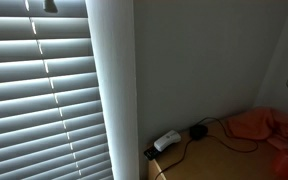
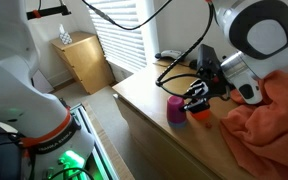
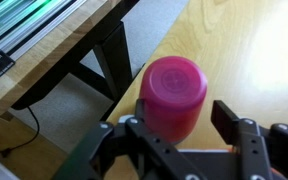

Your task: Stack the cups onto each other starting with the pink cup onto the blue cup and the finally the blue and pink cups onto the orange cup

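Observation:
Next, I open my half-open gripper wider and centre it over the pink top [image 3: 174, 80] before I grip and lift, because the pink cup sits [image 3: 149, 116] close to one finger of the gripper.
A pink cup [image 3: 172, 95] stands upside down on the wooden table [image 3: 254, 50], close to its edge. My gripper [image 3: 181, 128] is open, with the cup just beyond the tips of its two fingers. The right finger stands clear of the cup and the left finger is close against its side. In an exterior view the pink cup [image 2: 176, 108] stands just left of the gripper [image 2: 196, 98]. A small orange-red shape [image 2: 200, 114] shows under the gripper; I cannot tell whether it is the orange cup. The rim of a blue cup is in view under the pink cup.
A crumpled orange cloth [image 2: 269, 120] lies on the table right of the gripper and also shows in the exterior view by the wall [image 1: 264, 125]. A white adapter [image 1: 166, 141] and black cables [image 1: 199, 131] lie by the wall. The table edge [image 2: 134, 95] drops to the floor.

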Robot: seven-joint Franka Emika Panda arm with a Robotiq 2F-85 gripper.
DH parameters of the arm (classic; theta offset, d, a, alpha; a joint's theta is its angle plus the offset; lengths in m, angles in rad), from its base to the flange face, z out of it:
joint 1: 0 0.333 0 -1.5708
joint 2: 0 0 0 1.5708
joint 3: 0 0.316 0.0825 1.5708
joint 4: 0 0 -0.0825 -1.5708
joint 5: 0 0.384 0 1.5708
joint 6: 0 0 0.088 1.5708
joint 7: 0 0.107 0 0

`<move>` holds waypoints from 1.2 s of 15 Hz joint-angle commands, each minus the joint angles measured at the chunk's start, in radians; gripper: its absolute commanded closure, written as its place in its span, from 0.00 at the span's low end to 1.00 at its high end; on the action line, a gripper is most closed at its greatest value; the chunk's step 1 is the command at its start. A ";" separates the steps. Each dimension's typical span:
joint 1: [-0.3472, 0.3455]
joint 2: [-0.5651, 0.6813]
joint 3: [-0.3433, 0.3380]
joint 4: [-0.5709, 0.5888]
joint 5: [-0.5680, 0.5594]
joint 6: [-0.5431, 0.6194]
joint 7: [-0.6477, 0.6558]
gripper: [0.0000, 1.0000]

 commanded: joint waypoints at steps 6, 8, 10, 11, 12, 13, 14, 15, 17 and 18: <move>0.020 0.018 0.008 0.011 -0.008 0.022 0.041 0.27; 0.025 0.010 0.011 0.005 -0.002 0.020 0.050 0.14; 0.032 0.008 0.013 0.004 -0.003 0.017 0.069 0.01; 0.036 0.009 0.015 0.004 -0.005 0.014 0.076 0.00; 0.041 0.011 0.016 0.004 -0.009 0.011 0.086 0.00; 0.048 0.011 0.018 0.002 -0.016 0.007 0.093 0.00; 0.053 0.012 0.018 0.002 -0.022 0.005 0.098 0.00; 0.058 0.012 0.018 0.001 -0.024 0.006 0.106 0.00; 0.074 0.013 0.018 -0.008 -0.040 0.027 0.120 0.00; 0.079 0.014 0.018 -0.008 -0.049 0.028 0.122 0.00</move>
